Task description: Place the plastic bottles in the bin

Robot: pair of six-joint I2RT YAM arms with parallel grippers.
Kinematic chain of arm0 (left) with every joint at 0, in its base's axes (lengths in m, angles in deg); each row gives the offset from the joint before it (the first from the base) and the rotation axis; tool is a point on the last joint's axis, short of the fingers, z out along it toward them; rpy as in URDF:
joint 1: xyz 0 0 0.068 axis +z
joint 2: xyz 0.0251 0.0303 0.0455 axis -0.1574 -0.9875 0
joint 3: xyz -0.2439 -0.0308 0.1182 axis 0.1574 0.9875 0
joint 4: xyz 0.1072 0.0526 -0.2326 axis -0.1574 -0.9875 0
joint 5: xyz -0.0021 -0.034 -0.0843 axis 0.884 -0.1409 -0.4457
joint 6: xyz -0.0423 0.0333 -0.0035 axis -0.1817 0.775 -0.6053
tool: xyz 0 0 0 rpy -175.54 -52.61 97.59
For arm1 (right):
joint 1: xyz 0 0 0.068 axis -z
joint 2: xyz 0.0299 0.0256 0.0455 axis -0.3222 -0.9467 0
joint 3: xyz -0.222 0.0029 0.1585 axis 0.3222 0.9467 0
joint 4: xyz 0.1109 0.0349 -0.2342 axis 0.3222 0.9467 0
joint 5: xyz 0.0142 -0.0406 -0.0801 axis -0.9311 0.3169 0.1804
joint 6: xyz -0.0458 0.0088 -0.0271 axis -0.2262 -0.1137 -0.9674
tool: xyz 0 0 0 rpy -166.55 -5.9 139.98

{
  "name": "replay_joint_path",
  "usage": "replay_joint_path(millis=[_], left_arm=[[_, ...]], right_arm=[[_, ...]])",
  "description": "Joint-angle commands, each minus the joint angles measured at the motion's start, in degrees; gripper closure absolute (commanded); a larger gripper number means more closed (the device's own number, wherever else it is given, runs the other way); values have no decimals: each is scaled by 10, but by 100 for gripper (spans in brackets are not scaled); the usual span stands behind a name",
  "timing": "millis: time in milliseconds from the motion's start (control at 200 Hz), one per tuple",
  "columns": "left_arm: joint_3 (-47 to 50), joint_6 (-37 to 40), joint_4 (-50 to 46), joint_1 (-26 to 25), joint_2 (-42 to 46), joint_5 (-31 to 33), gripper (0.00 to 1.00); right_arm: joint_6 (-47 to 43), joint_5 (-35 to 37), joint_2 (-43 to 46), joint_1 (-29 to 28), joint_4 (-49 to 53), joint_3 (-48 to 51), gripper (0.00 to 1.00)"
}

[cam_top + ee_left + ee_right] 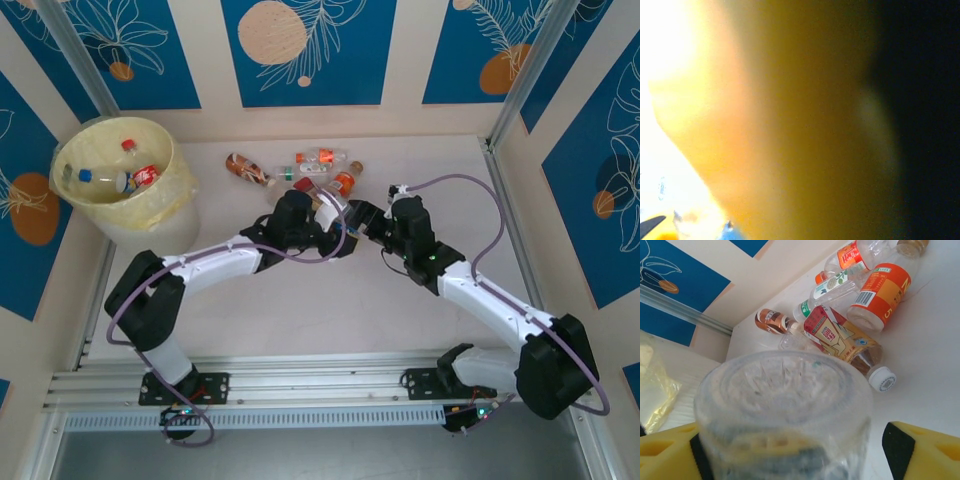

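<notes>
The clear bottle's base (785, 402) is between my right gripper's open fingers. My right gripper should move away before my left gripper takes the bottle to the bin (120, 180).
Mid-table, a clear plastic bottle (325, 203) hangs between my two grippers. The left gripper (316, 212) closes round it from the left; its wrist view is a close yellow-orange blur. From the right, my right gripper (352, 218) faces the bottle. The right wrist view has the bottle's clear base (785, 400) between that gripper's (792, 454) yellow fingers (920, 450), with a gap on the right side, so it stands open. More plastic bottles (320, 160) lie in a heap behind. The pale-yellow bin (175, 190) stands far left with a few bottles (130, 178) inside.
The heap holds a brown bottle (771, 320), an orange-labelled one (880, 292) and a red-and-cream one with a white cap (840, 337). Blue-patterned walls close the table at the back and sides. The bin's bag (655, 390) is at the left of the right wrist view.
</notes>
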Motion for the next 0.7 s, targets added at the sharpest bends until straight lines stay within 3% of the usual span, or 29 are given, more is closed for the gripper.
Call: replay_joint_path(millis=[0,185,555,695], left_arm=[[9,-2,9,5,8,23,57],[22,-6,16,13,26,56,57],[50,-11,5,34,103,177,59],[53,-8,-13,46,139,184,60]], right_arm=[[-5,11,40,4,14,-24,9],[-34,30,85,15,23,-7,0],[-69,54,115,30,36,26,0],[-76,37,117,32,14,38,0]])
